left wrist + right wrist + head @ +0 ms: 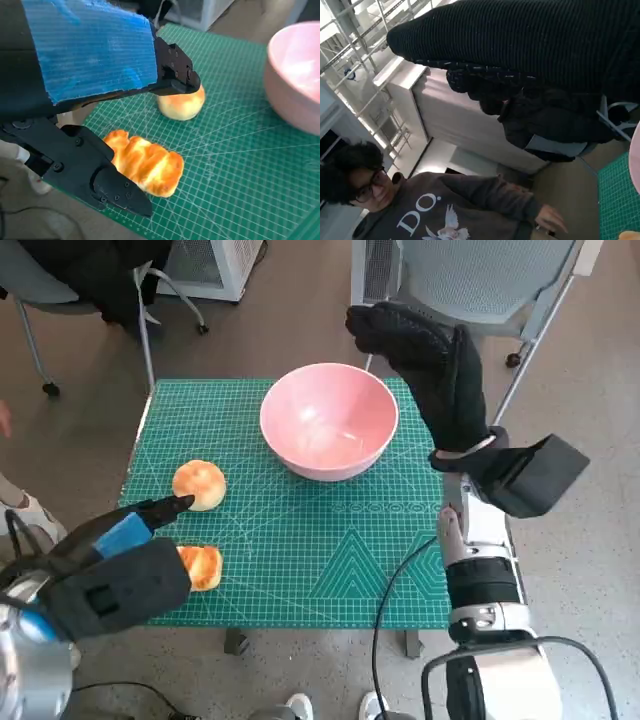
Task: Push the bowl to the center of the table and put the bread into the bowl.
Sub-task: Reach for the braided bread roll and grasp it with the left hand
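The longer golden bread (204, 568) will rise as a single piece and keep its shape when I lift it, because only shallow creases (148, 158) mark its joined lobes.
A pink bowl (329, 421) stands on the green cutting mat (330, 560), toward its far middle; its side also shows as the pink bowl (295, 80) in the left wrist view. A round bread roll (199, 484) lies at the mat's left, and a longer golden bread (202, 566) lies nearer the front edge. My left hand (125, 550) hovers open over the longer bread (145, 162), fingers spread on either side of it, not touching; the round roll (181, 104) lies beyond its fingertips. My right hand (430, 360) is raised beside the bowl's right rim, fingers spread, holding nothing.
Chair legs stand beyond the table at the far left (140, 310) and far right (520, 350). A white cabinet (215, 265) stands behind. A person in a grey sweatshirt (430, 210) sits close by. A shoe (30, 515) shows left of the table.
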`<move>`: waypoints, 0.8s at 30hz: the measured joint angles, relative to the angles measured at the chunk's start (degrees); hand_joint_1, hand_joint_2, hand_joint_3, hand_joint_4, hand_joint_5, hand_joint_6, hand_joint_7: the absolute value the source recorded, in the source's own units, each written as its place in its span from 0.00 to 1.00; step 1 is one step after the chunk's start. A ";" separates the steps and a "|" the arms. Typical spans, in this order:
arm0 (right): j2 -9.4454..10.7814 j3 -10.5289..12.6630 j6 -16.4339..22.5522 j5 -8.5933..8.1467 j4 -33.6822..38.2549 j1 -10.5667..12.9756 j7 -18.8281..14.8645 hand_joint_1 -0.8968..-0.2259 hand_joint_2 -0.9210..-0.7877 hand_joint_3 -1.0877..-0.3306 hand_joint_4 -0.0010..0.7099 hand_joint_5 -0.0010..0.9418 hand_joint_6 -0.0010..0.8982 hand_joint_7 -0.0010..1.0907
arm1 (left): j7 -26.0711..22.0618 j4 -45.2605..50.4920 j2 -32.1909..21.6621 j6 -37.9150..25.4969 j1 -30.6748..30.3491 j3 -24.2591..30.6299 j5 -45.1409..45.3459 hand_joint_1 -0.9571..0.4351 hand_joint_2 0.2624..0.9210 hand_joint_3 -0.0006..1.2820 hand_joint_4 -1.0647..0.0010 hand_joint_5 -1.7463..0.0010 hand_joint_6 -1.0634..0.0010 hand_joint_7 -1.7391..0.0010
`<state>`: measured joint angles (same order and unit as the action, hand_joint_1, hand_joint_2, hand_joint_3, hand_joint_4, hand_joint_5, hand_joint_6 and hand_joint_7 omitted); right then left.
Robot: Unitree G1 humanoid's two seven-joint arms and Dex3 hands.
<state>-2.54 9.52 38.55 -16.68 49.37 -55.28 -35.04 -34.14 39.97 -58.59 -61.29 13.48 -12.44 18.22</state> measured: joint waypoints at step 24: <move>-0.16 0.04 -0.01 0.00 -0.43 0.09 0.02 0.32 0.00 0.25 0.23 0.01 0.00 0.42 | -0.05 -11.90 1.36 0.05 6.20 -8.25 2.27 0.55 0.68 0.01 0.76 0.99 0.62 0.99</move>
<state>-2.71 9.56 38.54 -16.68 48.95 -55.19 -35.01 -34.19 28.07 -57.24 -61.24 19.68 -20.69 20.49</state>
